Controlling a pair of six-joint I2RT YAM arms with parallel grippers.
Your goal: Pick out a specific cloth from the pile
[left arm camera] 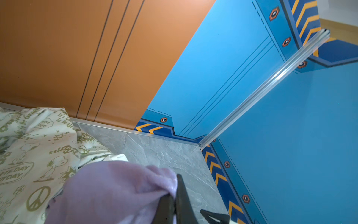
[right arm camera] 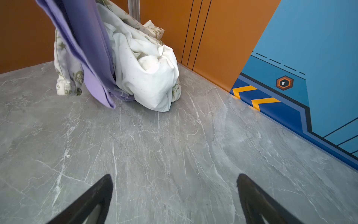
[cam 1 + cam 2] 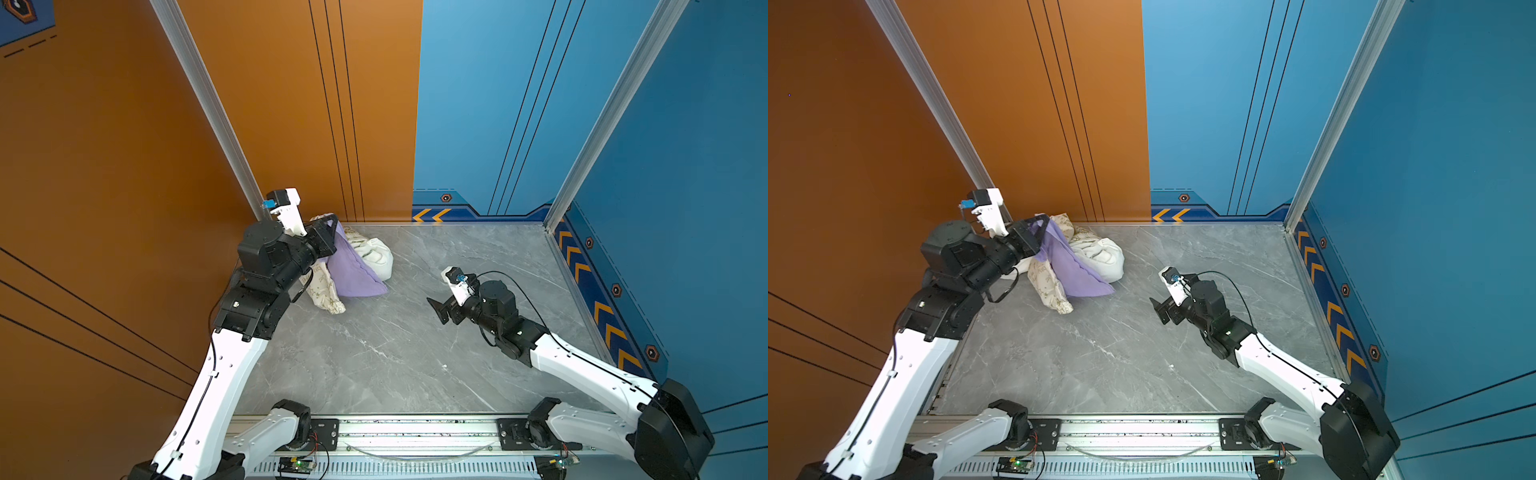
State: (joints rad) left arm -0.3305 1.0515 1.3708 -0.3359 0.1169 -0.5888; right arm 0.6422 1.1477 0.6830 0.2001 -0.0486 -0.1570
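Observation:
The cream green-printed fabric (image 3: 325,291) is hanging together with the lavender cloth, so next I lower them both and pull on the lavender cloth's free corner (image 3: 377,288) with my right gripper.
The lavender cloth (image 3: 357,274) (image 3: 1077,274) hangs lifted from the pile (image 3: 378,257) (image 3: 1106,257) at the table's back left corner, and its lower corner still reaches the table. My left gripper (image 3: 330,235) (image 3: 1036,235) is shut on the cloth's upper edge; the left wrist view shows the cloth (image 1: 116,190) pinched between the closed jaws of the left gripper (image 1: 175,195). The pile is cream green-printed fabric (image 1: 38,155) and a crumpled white cloth (image 2: 147,73), with the lavender cloth (image 2: 87,48) draped in front. My right gripper (image 3: 435,307) (image 3: 1158,309) (image 2: 175,176) is open and empty over bare table, right of centre.
The grey marble table (image 3: 395,353) is walled by an orange panel (image 3: 291,124) behind the pile and blue panels (image 3: 498,124) at the back and right. An aluminium post (image 3: 232,145) stands at the corner by the pile. A rail (image 3: 415,428) runs along the front edge.

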